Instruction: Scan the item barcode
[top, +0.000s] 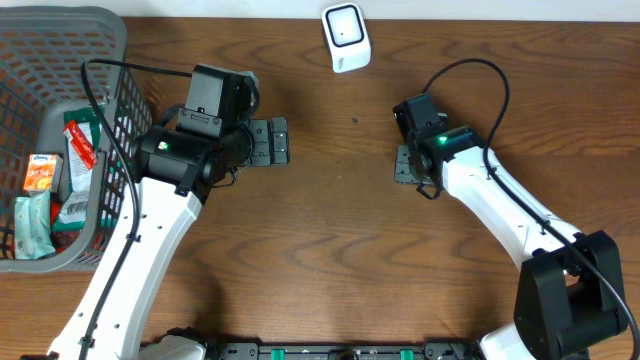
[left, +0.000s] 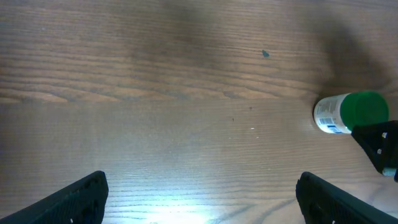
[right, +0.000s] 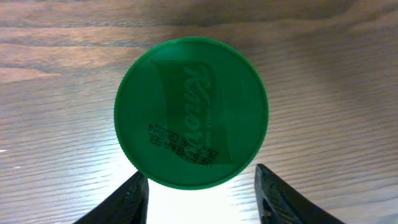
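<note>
The green lid's near edge (right: 194, 184) is as far as my right gripper's fingers reach, so I should open them wider and put them on both sides of the lid's middle (right: 191, 113) before I lift the jar to scan it.
The item is a jar with a round green lid (right: 191, 112) printed with a logo and a date code, standing upright on the wooden table. My right gripper (right: 199, 186) hangs straight over it, its fingers (right: 134, 199) on either side of the lid's near edge, with a gap still showing on the right. In the left wrist view the jar (left: 348, 113) shows a white label under the green lid. From overhead the right gripper (top: 406, 165) hides the jar. My left gripper (top: 270, 142) (left: 202, 199) is wide open over bare wood, left of the jar.
A white barcode scanner (top: 345, 38) stands at the table's far edge, between the arms. A grey wire basket (top: 110, 60) with several packaged goods sits at the far left. The right arm's black cable (top: 480, 70) loops above it.
</note>
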